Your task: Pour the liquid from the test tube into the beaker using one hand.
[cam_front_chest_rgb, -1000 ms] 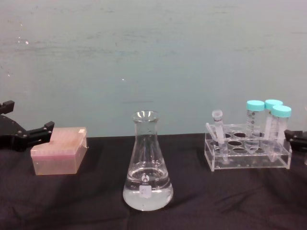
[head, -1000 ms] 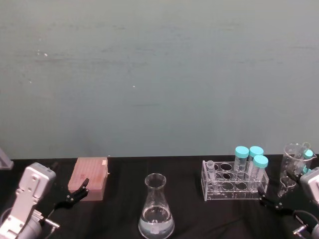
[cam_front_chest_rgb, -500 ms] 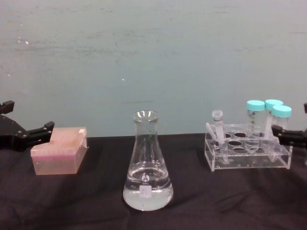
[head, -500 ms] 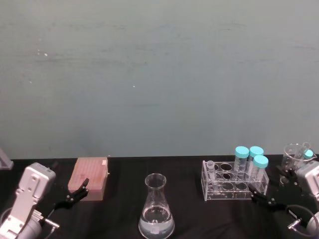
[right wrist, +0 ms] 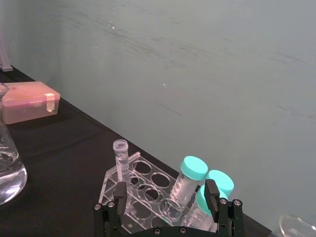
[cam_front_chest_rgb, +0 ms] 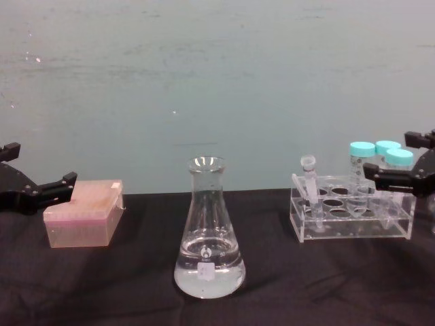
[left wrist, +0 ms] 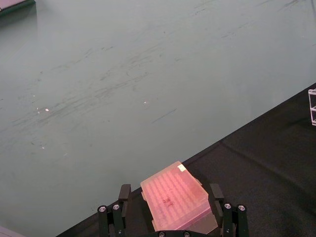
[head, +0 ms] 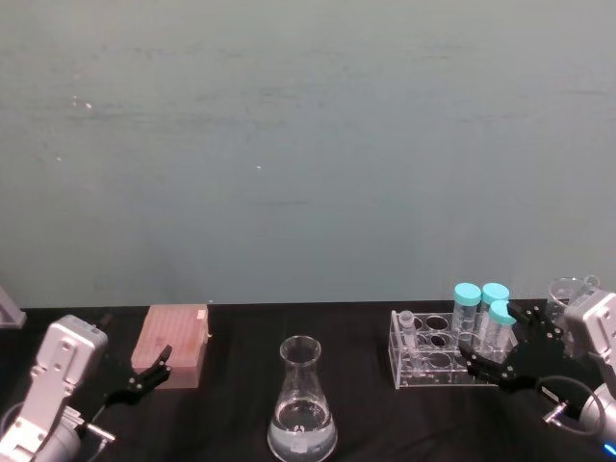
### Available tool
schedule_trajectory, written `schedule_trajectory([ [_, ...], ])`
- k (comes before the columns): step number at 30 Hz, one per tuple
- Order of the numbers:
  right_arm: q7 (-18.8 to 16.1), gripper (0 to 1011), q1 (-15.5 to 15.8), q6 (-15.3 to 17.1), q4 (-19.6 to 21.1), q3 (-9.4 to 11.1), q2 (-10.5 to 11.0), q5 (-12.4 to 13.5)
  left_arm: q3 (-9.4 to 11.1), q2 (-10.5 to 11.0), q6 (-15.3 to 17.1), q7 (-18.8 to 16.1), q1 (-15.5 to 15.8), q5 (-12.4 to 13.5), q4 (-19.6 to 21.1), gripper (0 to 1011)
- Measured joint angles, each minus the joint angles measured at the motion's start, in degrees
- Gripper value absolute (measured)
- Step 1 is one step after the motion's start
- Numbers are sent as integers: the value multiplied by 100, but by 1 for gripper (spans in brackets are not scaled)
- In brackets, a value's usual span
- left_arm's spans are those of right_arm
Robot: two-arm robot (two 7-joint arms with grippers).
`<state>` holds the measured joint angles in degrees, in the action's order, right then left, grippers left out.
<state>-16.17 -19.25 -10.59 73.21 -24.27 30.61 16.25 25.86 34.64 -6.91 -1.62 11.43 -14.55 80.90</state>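
The test tube's threaded opening (cam_front_chest_rgb: 308, 161) is open, so the liquid will spill straight over the test tube's rim when the robot tips the test tube towards the beaker.
The test tube (cam_front_chest_rgb: 309, 182) stands upright in the left end of a clear rack (cam_front_chest_rgb: 353, 227); it also appears in the head view (head: 406, 325) and the right wrist view (right wrist: 121, 157). I cannot make out liquid inside it. The beaker (cam_front_chest_rgb: 209, 234) (head: 301, 404), a conical flask, stands at centre front with clear liquid (cam_front_chest_rgb: 209, 280) in its base. My right gripper (cam_front_chest_rgb: 392, 155) (head: 500, 339) (right wrist: 165, 195) is open at the rack's right end, by the turquoise-capped tubes (cam_front_chest_rgb: 380, 159), holding nothing. My left gripper (cam_front_chest_rgb: 39, 164) (head: 144, 373) rests open at the far left.
A pink tip box (cam_front_chest_rgb: 85, 212) (left wrist: 175, 197) lies on the black table just ahead of the left gripper. A second clear glass vessel (head: 570, 294) stands right of the rack, behind the right arm. The teal wall rises close behind the table.
My right gripper has moved left and upward from the table's right edge to the rack's right end. The left arm, the beaker and the test tube have not moved.
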Motion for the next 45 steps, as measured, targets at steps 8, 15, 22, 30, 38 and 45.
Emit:
schedule_trajectory([
  [8, -431, 1000, -287, -94, -342, -16, -149, -16, 0, 0, 0, 0, 0, 0, 0, 1000],
  [15, -922, 1000, -645, -151, -859, -47, -361, 22, 0, 0, 0, 0, 0, 0, 0, 1000],
  [22, -1326, 1000, -983, -200, -1372, -62, -563, 43, 0, 0, 0, 0, 0, 0, 0, 1000],
  [30, -1648, 1000, -1305, -275, -1858, -58, -773, 10, 0, 0, 0, 0, 0, 0, 0, 1000],
  [38, -1916, 1000, -1571, -414, -2255, -84, -972, -128, 0, 0, 0, 0, 0, 0, 0, 1000],
  [45, -2048, 1000, -1697, -488, -2473, -115, -1085, -240, 0, 0, 0, 0, 0, 0, 0, 1000],
])
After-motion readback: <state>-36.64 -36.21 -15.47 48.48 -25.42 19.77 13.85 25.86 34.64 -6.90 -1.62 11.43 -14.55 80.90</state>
